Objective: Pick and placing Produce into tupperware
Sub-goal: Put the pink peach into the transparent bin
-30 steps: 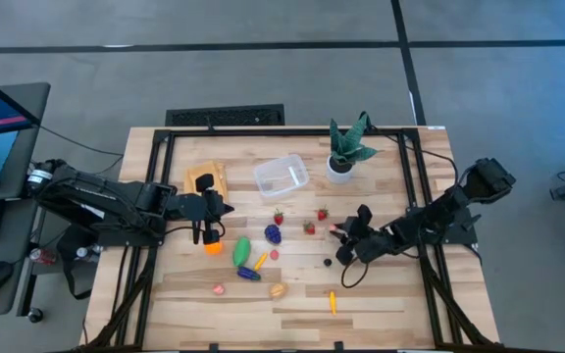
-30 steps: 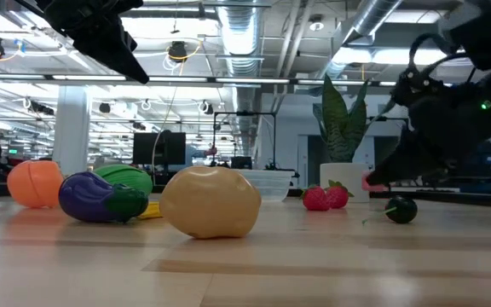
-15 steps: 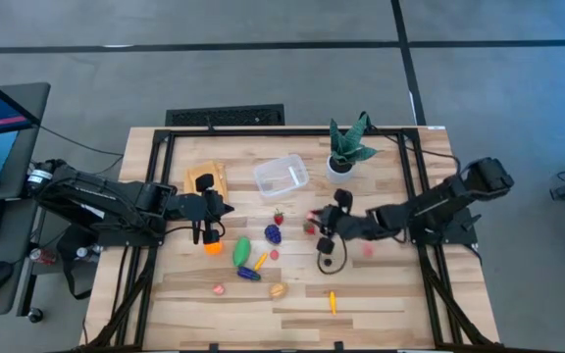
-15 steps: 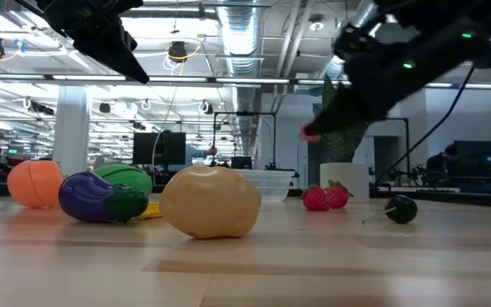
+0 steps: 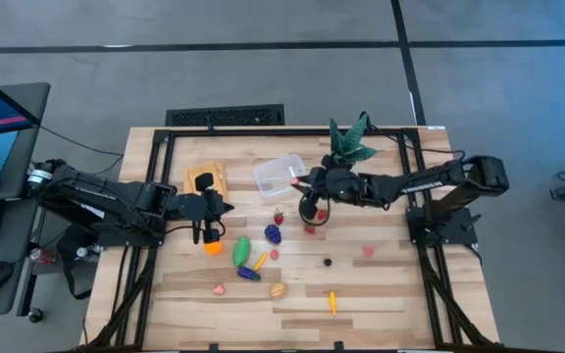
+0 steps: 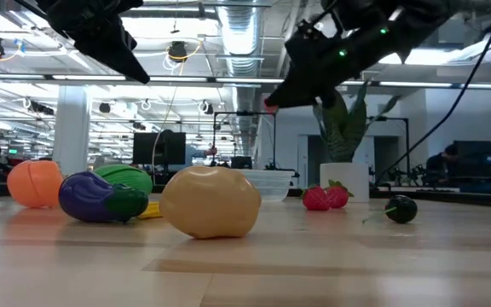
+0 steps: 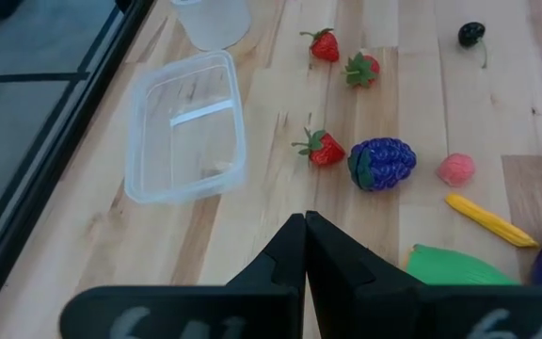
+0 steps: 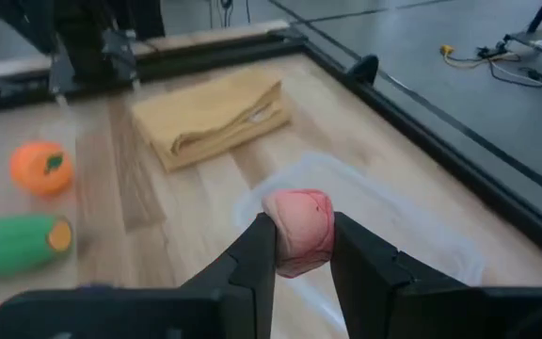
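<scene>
The pink toy piece (image 5: 294, 181) is high above the tupperware's rim. I should go on moving my right gripper toward the tupperware's empty middle (image 5: 280, 175) and let go there.
The clear tupperware (image 5: 281, 176) stands on the far middle of the table, also seen in the left wrist view (image 7: 186, 127) and below my right fingers (image 8: 403, 221). My right gripper (image 5: 304, 186) hovers over the tub's right end, shut on a pink toy piece (image 8: 297, 231). Produce lies on the boards: strawberries (image 5: 279, 217), purple grapes (image 5: 274, 234), a green vegetable (image 5: 241, 251), an eggplant (image 5: 249, 275), a tan piece (image 5: 278, 290) and an orange fruit (image 5: 213, 247). My left gripper (image 5: 207, 233) hangs shut above the orange fruit. My right gripper pinches the pink toy piece by its two sides (image 8: 320, 235) between its two fingers, at their free ends. The fingers come from the table's right, slanting down. The piece is lifted clear, high above the tub's rim (image 6: 270, 104).
A folded tan-yellow cloth (image 5: 206, 178) lies left of the tub. A spiky green plant in a white pot (image 5: 346, 147) stands right behind my right arm. A dark ball (image 5: 328, 262), a pink piece (image 5: 368, 251) and a yellow stick (image 5: 333, 302) lie nearer.
My right gripper has risen from the table's right middle and swung toward the far left, carrying the pink piece up and over to the tupperware. The piece is lifted clear of the boards.
</scene>
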